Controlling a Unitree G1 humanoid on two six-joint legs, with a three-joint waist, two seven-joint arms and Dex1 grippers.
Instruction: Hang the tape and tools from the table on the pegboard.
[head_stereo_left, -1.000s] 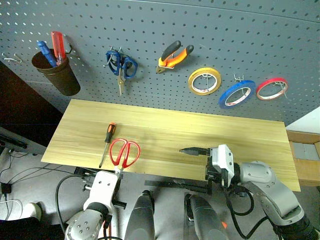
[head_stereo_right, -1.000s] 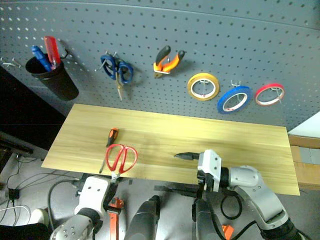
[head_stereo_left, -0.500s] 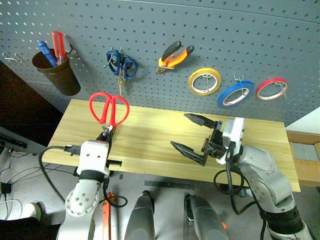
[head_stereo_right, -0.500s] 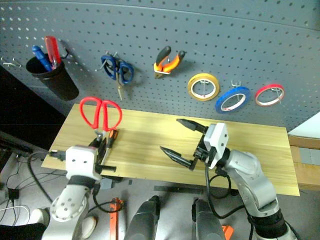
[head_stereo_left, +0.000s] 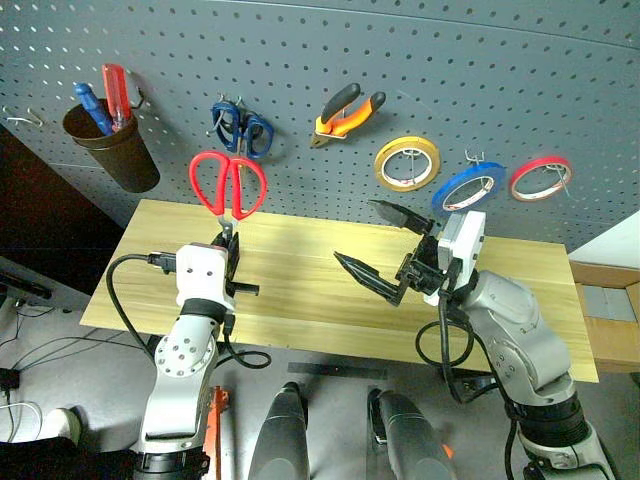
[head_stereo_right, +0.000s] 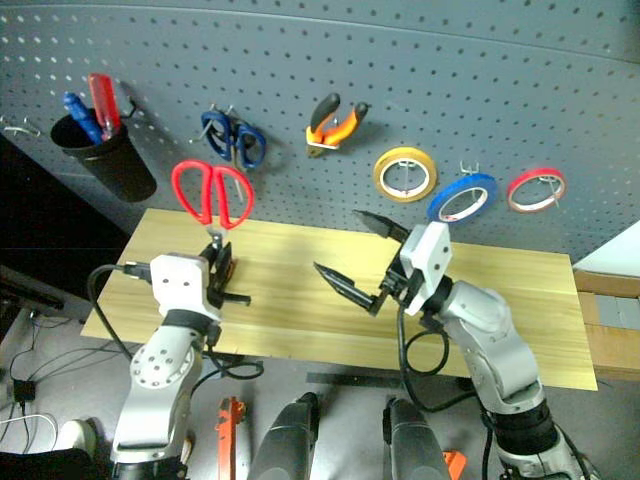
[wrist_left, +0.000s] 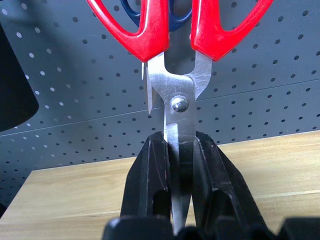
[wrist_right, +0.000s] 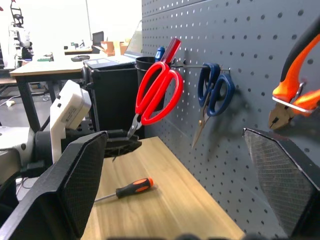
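I keep moving my left gripper toward the blue scissors' hook (head_stereo_left: 231, 101), as the red-handled scissors' loops (head_stereo_left: 236, 180) are up and facing it, and let go once a loop hangs there.
My left gripper (head_stereo_left: 228, 243) is shut on the blades of the red-handled scissors (head_stereo_left: 228, 185), held upright with the handles up, just in front of the pegboard (head_stereo_left: 300, 60) below the blue scissors. In the left wrist view both fingers (wrist_left: 150, 185) clamp the blade below the pivot. My right gripper (head_stereo_left: 385, 250) stands open and empty above the table (head_stereo_left: 300, 300). The blue tape (head_stereo_left: 470, 188) and the orange-and-black pliers (head_stereo_left: 347, 110) hang on the pegboard. The screwdriver (wrist_right: 131, 189) lies on the table near my left arm.
A dark cup (head_stereo_left: 112, 145) with a blue and a red handle in it hangs at the pegboard's left, next to blue-handled scissors (head_stereo_left: 240, 128). A yellow roll (head_stereo_left: 408, 162) and a red roll (head_stereo_left: 540, 178) flank the blue tape. A bare hook (head_stereo_left: 20, 118) sits far left.
My left gripper has carried the red scissors up and forward toward the pegboard. My right arm has risen above the table, gripper still open.
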